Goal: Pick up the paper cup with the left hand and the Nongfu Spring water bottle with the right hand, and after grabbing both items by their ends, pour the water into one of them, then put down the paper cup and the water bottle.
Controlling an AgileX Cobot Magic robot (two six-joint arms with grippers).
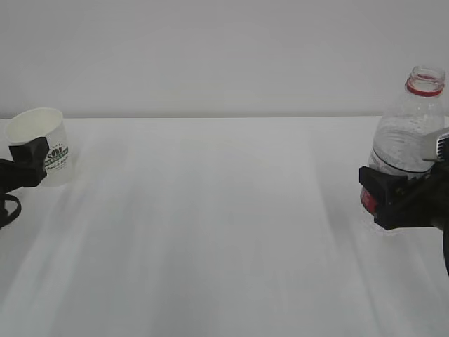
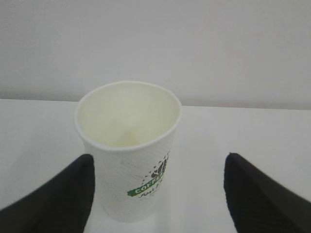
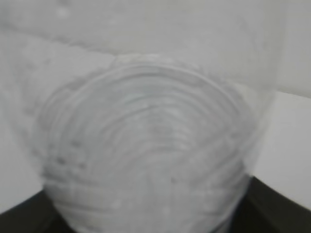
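My left gripper's fingers (image 1: 31, 160) are low, far under the cup's rim, so I expect the paper cup's opening (image 1: 34, 122) to stay round and open as I carry the cup.
The white paper cup (image 1: 43, 140) (image 2: 129, 145) with a green logo stands upright on the table at the far left. My left gripper (image 1: 29, 165) (image 2: 158, 194) is open in front of it: both black fingers are still short of the cup. At the far right the uncapped water bottle (image 1: 408, 130) (image 3: 146, 145) with its red neck ring is upright. My right gripper (image 1: 382, 200) (image 3: 146, 218) is shut on its lower body, covering most of the red label. I cannot make out the water level.
The white table (image 1: 224, 232) stretches bare between the two arms. Its back edge (image 1: 224, 117) meets a plain white wall. The left arm's black cable (image 1: 8, 207) hangs at the left border.
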